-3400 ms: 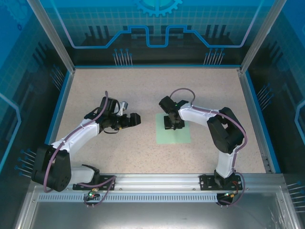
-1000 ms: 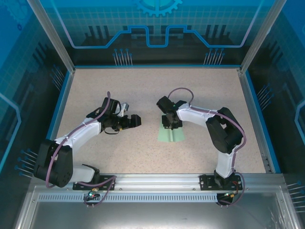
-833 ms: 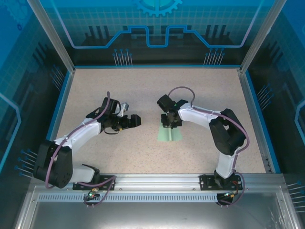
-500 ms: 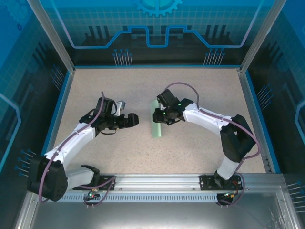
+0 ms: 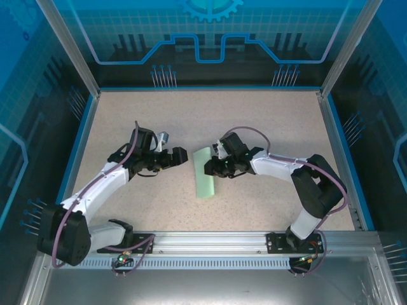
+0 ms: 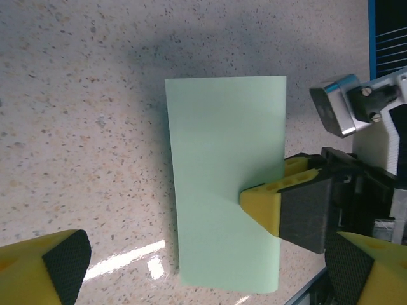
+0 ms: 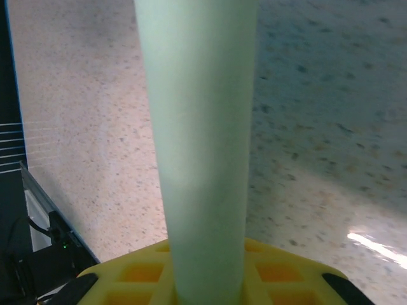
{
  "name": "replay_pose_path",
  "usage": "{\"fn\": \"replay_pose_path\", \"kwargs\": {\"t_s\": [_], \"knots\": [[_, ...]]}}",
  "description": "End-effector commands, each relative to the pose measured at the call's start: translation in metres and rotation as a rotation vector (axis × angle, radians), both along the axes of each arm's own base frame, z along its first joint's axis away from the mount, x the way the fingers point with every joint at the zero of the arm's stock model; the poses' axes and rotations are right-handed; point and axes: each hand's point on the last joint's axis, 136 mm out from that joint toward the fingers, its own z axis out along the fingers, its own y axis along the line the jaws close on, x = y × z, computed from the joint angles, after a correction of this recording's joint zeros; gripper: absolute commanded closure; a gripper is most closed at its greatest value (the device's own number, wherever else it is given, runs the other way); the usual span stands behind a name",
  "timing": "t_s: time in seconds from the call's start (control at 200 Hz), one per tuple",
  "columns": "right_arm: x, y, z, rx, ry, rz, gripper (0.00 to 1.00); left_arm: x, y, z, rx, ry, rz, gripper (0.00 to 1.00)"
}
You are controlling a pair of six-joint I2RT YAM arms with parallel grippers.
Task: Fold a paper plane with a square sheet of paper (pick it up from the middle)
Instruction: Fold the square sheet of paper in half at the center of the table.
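My left gripper should press the sheet of paper down near its opposite free edge before my right gripper opens, because my right gripper alone is holding the sheet by a long edge (image 5: 212, 181).
The square sheet of paper (image 5: 204, 173), pale mint green, is doubled over into a narrow strip and held off the speckled table. My right gripper (image 5: 210, 168) is shut on its right edge near the middle. In the right wrist view the sheet of paper (image 7: 198, 127) rises as a curved band from between the yellow pads of the right gripper (image 7: 206, 283). My left gripper (image 5: 180, 155) stands open just left of the sheet, apart from it. In the left wrist view the sheet of paper (image 6: 222, 184) faces the left gripper (image 6: 206, 276), and a yellow finger (image 6: 270, 204) of the right gripper pinches it.
The speckled table (image 5: 254, 121) has a blue rim and clear walls on three sides. An aluminium rail (image 5: 210, 244) with both arm bases runs along the near edge. Both arms reach in toward the table's middle.
The right gripper lifted the pinched sheet off the table, turned it and carried it left toward the left gripper. The left arm barely moved; its jaws stayed open.
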Motion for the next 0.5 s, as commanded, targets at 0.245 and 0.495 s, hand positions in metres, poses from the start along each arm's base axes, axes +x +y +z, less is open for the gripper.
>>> {"fn": "replay_pose_path", "kwargs": {"t_s": [0.245, 0.495], "knots": [[-0.004, -0.034, -0.029, 0.051, 0.057, 0.027, 0.73, -0.002, -0.042, -0.020, -0.085, 0.060, -0.022, 0.02], [-0.007, -0.047, -0.041, 0.040, 0.078, 0.055, 0.69, -0.004, -0.064, -0.031, -0.109, 0.081, -0.032, 0.07]]}}
